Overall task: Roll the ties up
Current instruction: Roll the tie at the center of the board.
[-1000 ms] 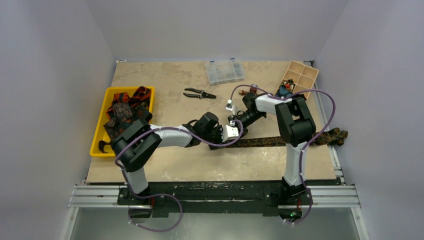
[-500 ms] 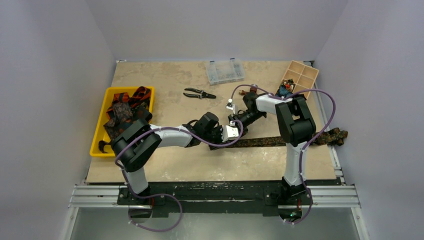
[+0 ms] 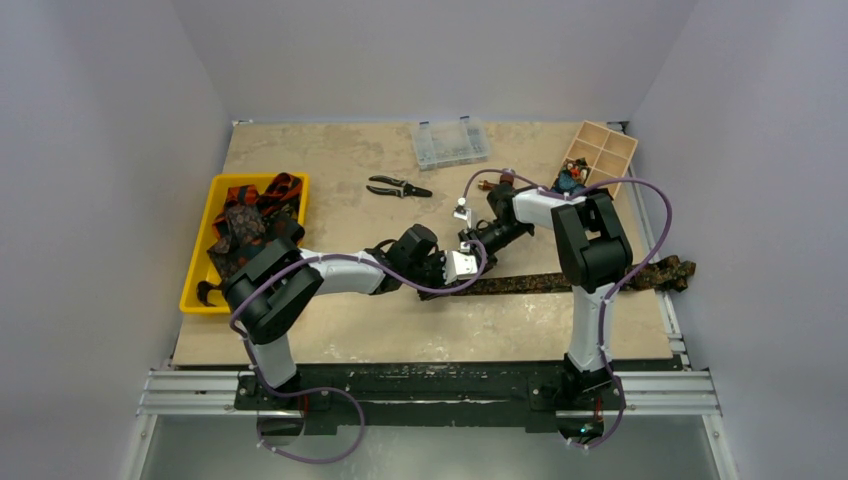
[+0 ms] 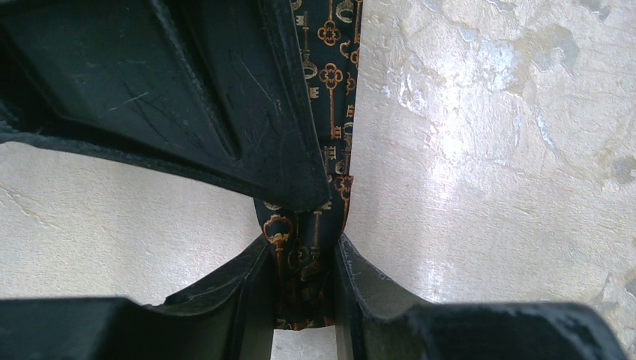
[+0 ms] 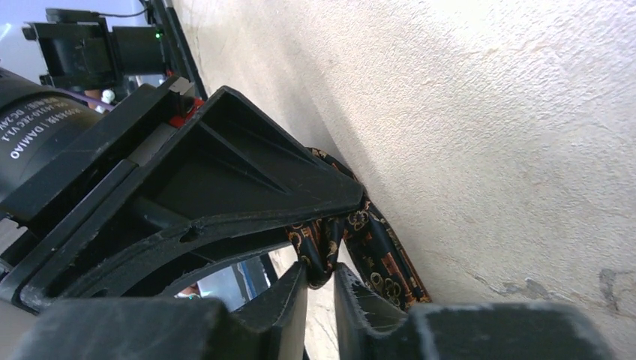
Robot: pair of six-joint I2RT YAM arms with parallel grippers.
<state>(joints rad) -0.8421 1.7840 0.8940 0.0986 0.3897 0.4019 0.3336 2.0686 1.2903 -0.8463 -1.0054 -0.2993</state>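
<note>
The tie's end is bunched up narrow in my left gripper. That gripper should open and let the end spread out flat while my right gripper keeps hold of the tie's fold.
A dark navy tie with gold key print lies flat across the table, its far end hanging off the right edge. My left gripper is shut on its left end; in the left wrist view the cloth sits pinched between the fingers. My right gripper meets it from behind and is shut on a fold of the same tie. The rest of the tie runs along the table. More ties lie heaped in the yellow tray.
Black-handled pliers lie at centre back. A clear plastic parts box stands at the back. A wooden compartment box with small items stands at the back right. The two grippers are crowded against each other.
</note>
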